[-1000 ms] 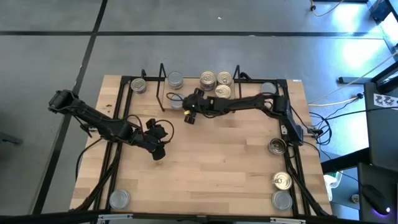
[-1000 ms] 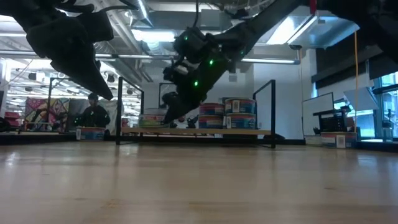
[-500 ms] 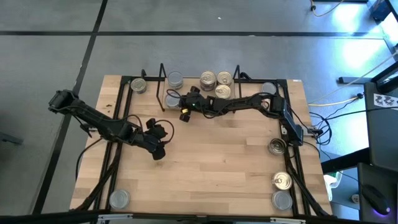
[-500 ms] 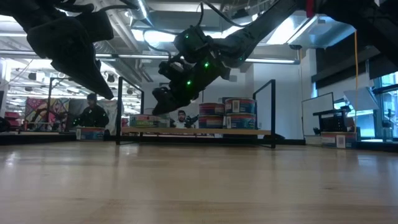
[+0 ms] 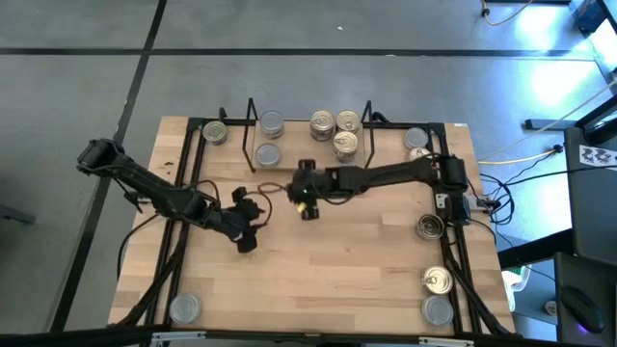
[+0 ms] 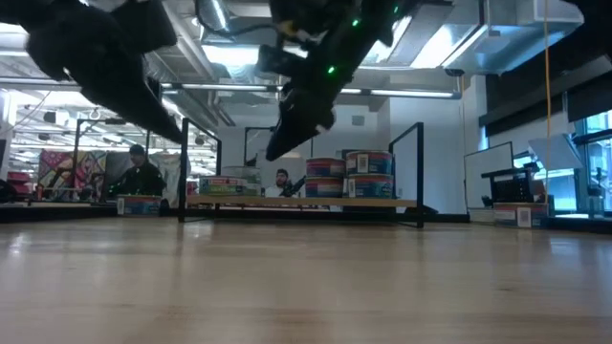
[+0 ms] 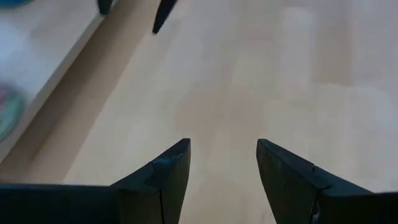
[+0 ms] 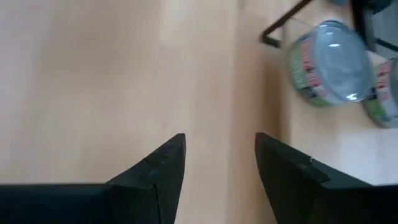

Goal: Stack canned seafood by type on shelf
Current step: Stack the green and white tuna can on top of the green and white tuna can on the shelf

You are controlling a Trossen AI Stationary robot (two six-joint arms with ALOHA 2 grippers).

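The grey can (image 5: 185, 308) near the robot's left gripper is low and wide and stands on smooth wood (image 5: 246, 280), so I expect it to slide upright when the robot pushes it.
The shelf (image 5: 297, 137) stands at the table's far edge, between black wire end frames. On it rest two grey-topped cans (image 5: 273, 122) (image 5: 268, 154) at the left and three gold-topped cans (image 5: 322, 123) (image 5: 348, 121) (image 5: 345, 144) at the right. My right gripper (image 5: 307, 206) hangs open above bare table just near of the shelf, holding nothing; its wrist view shows the nearer grey-topped can (image 8: 329, 61) beyond the fingers. My left gripper (image 5: 246, 234) hovers open over the table's left middle, with nothing between its fingers (image 7: 168, 171).
Loose cans stand around the table: a gold-topped one (image 5: 214, 132) left of the shelf, a grey one (image 5: 416, 138) right of it, two gold ones (image 5: 430, 226) (image 5: 439, 280) and a grey one (image 5: 437, 309) along the right edge, a grey one (image 5: 183, 308) at the near left.
My right gripper has drawn back from the shelf's left part toward the table's near edge and risen, rolling its wrist, its fingers open throughout. The grey-topped can beside it stays on the shelf.
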